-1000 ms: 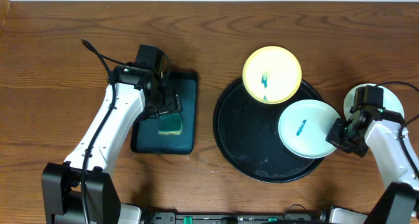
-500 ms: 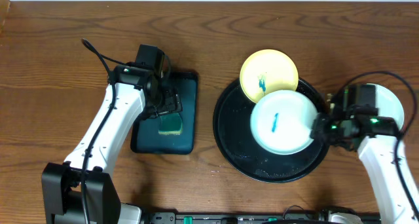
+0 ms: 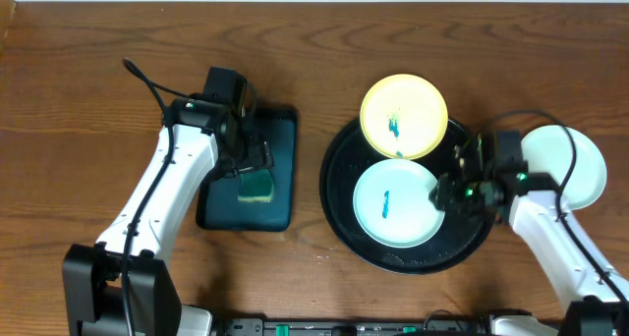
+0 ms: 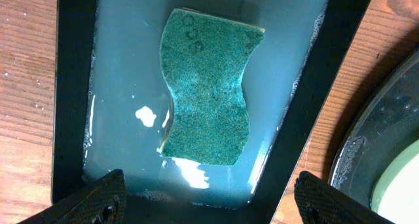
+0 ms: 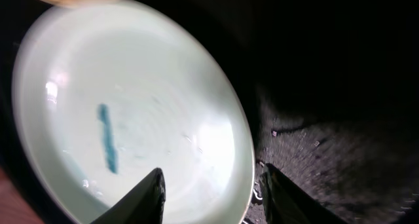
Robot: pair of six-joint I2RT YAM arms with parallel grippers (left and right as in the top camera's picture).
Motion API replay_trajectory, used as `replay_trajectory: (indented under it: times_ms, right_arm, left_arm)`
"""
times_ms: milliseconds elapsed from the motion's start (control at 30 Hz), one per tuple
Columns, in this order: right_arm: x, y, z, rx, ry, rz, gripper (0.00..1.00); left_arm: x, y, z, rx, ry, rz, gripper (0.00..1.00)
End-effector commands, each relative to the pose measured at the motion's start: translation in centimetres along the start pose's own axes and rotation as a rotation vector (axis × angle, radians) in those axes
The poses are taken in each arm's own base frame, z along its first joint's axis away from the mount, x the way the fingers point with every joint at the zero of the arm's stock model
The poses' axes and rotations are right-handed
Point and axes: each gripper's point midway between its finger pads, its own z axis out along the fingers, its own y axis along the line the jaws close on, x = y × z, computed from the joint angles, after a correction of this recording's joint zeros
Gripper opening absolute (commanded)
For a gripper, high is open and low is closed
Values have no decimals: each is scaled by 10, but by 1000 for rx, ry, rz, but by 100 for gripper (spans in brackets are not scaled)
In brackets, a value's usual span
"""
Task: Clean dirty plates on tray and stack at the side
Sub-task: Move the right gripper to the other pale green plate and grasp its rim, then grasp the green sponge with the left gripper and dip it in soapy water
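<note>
The robot's left gripper should pick up the green sponge (image 3: 256, 187) and wipe the mint plate at the right gripper before stacking, because the plate has a blue smear (image 3: 385, 204) on it.
A pale mint plate (image 3: 391, 204) with a blue smear lies inside the large black tray (image 3: 339, 194). My right gripper (image 3: 444, 192) is opening at this plate's right rim; in the right wrist view the plate (image 5: 131, 112) has its rim between my fingers (image 5: 213, 194). The pale yellow plate (image 3: 404, 116), also smeared, rests on the tray's far rim. A second mint-white plate (image 3: 580, 164) sits on the table at the right. My left gripper (image 3: 251, 159) is open and empty above a green sponge (image 4: 206, 96), with fingers apart (image 4: 206, 188).
The sponge (image 3: 257, 186) lies in water in a rectangular dark teal tray (image 3: 280, 130) left of the black tray. A black cable (image 3: 142, 76) runs at the back left. The black tray's rim shows in the left wrist view (image 4: 366, 139).
My right gripper has carried the smeared mint plate from the tray's right edge leftward to the tray's middle. The left arm has not moved.
</note>
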Motion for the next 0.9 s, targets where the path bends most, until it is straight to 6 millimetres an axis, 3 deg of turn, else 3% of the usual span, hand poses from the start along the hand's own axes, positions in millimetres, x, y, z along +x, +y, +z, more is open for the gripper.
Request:
replay_trajectory:
  times_ms: [0, 167, 267, 333, 567, 633, 700, 867]
  right_arm:
    - [-38, 19, -38, 9, -86, -127, 46]
    - [-57, 33, -73, 11, -117, -172, 46]
    - [-58, 34, -75, 11, -119, -172, 46]
    - [-57, 34, -74, 11, -118, -171, 46]
    - [-58, 34, -74, 11, -121, -171, 45]
    - [-59, 34, -74, 10, -124, -161, 45]
    - [-60, 34, -74, 9, -128, -162, 44]
    - [-57, 33, -74, 11, -117, -160, 43]
  left_arm:
    - [0, 2, -1, -2, -1, -2, 83]
    - [5, 7, 13, -21, 11, -20, 82]
    - [8, 11, 33, -23, 0, -45, 80]
    - [10, 12, 49, -18, -8, -42, 69]
    - [50, 13, 97, -38, 97, -41, 61]
    - [57, 11, 110, -46, 115, -23, 50]
    - [62, 10, 118, -55, 136, -12, 10]
    - [63, 10, 117, -59, 142, -10, 8]
